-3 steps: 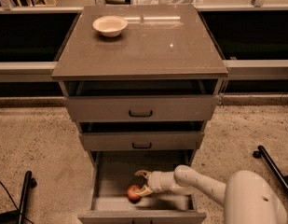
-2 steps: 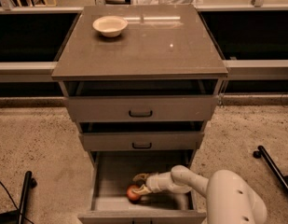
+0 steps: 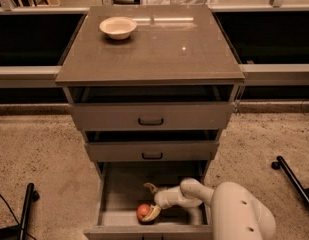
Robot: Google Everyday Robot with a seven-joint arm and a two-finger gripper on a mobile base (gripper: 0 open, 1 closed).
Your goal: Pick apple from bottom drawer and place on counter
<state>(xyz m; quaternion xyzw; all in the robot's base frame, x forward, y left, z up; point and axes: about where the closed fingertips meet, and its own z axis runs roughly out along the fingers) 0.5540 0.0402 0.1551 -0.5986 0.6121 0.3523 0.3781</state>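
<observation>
The apple is at the front edge of my gripper's gap [image 3: 150, 208]. Next, I should move my open fingers around the apple's middle [image 3: 143, 212] before I close them and lift.
The bottom drawer [image 3: 110, 199] is pulled out at the foot of the cabinet. The small red-orange apple [image 3: 142, 211] lies on its floor near the front wall. My gripper [image 3: 150, 200] reaches into the drawer from the right and is open. One finger [image 3: 149, 187] points toward the back, and the other finger [image 3: 153, 213] lies against the apple's right side. The apple sits at the front edge of the gap, not clamped. The counter [image 3: 159, 49] is the glossy grey-brown top slab of the cabinet.
A white bowl [image 3: 118, 27] stands on the counter's back left. The two upper drawers [image 3: 151, 116] with black handles are slightly open above my arm [image 3: 239, 209]. Dark poles lie on the floor at left [image 3: 27, 204] and right [image 3: 292, 176].
My arm has reached lower into the drawer, and the gripper has moved down beside the apple. The apple stays on the drawer floor.
</observation>
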